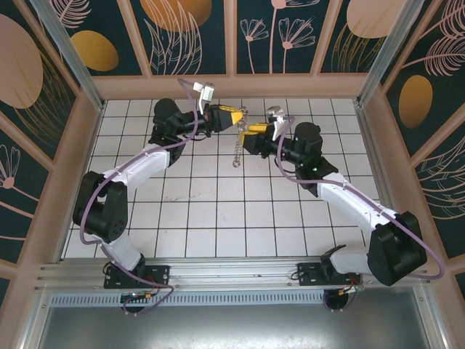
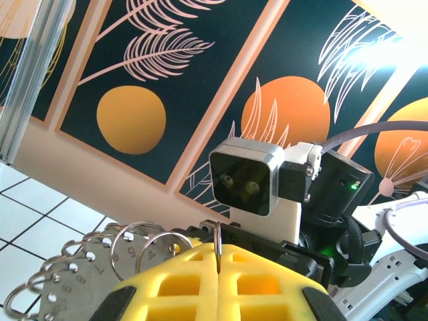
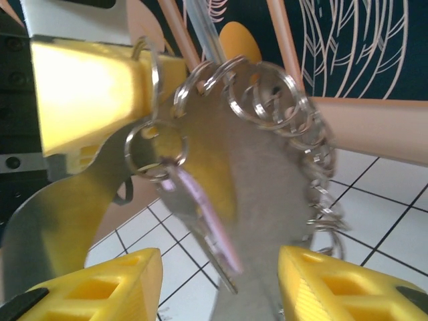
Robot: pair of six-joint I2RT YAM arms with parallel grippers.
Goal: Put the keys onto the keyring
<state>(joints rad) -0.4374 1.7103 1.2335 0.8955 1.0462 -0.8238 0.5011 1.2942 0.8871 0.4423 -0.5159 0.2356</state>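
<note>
I can see the lilac-pink key [image 3: 204,217] hanging loose below its small ring. Next, I move my right gripper up and grab that key just below the small ring [image 3: 158,151].
The keyring [image 3: 267,187] is a grey metal plate edged with a row of small split rings; in the top view the keyring [image 1: 237,149] dangles above the tiles at the back of the floor. My left gripper [image 2: 219,267] is shut on the thin edge of one ring [image 2: 219,234], with the plate [image 2: 73,287] hanging below it. A slim lilac-pink key [image 3: 207,227] hangs from a ring [image 3: 157,150] just below the left gripper's yellow fingers [image 3: 87,93]. My right gripper [image 3: 221,287] is open, one finger on each side of the key and clear of it. From above, the left gripper [image 1: 234,120] and right gripper [image 1: 251,131] nearly meet.
Both arms reach to the back of the white tiled floor [image 1: 218,211], close to the back wall [image 1: 232,86]. The right wrist camera housing [image 2: 244,177] sits directly ahead of the left fingers. Patterned side walls enclose the cell.
</note>
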